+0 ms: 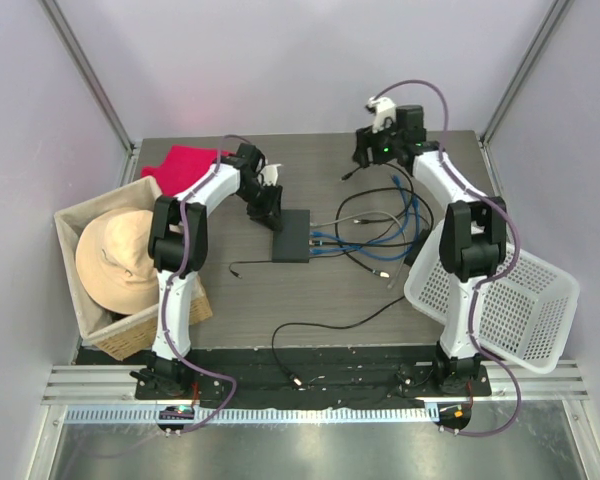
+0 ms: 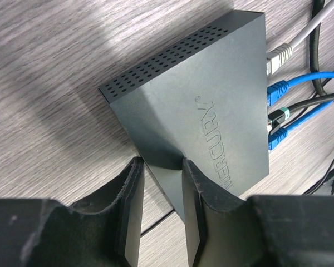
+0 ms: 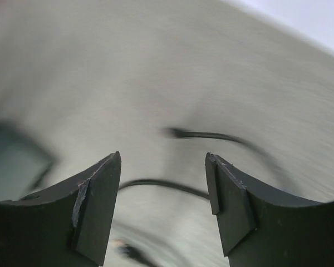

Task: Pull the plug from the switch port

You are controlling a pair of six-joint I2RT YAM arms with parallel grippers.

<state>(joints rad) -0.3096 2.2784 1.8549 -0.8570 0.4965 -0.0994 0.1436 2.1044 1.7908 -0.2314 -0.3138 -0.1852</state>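
Note:
My left gripper's open fingers sit astride the switch's edge (image 2: 163, 189). Next, I move back and shut them against its side (image 1: 274, 236) before my right gripper pulls the grey plug.
The black switch (image 1: 292, 235) lies flat mid-table. In the left wrist view the switch (image 2: 200, 111) carries grey (image 2: 278, 55), blue (image 2: 277, 92) and black (image 2: 278, 115) plugs in the ports along its right edge. My left gripper (image 2: 160, 162) straddles its near corner and is closing; from above this gripper (image 1: 269, 214) sits at the switch's back left corner. My right gripper (image 1: 360, 158) hovers at the back of the table, open and empty (image 3: 162, 158). A loose black cable end (image 1: 348, 175) lies just below it, blurred in the right wrist view (image 3: 175, 132).
Blue cables (image 1: 400, 215) and black cables (image 1: 320, 325) sprawl right of and in front of the switch. A woven basket (image 1: 72, 222) holding a tan hat stands at left, with a red cloth (image 1: 185, 160) behind it. A white perforated basket (image 1: 500, 295) stands at right.

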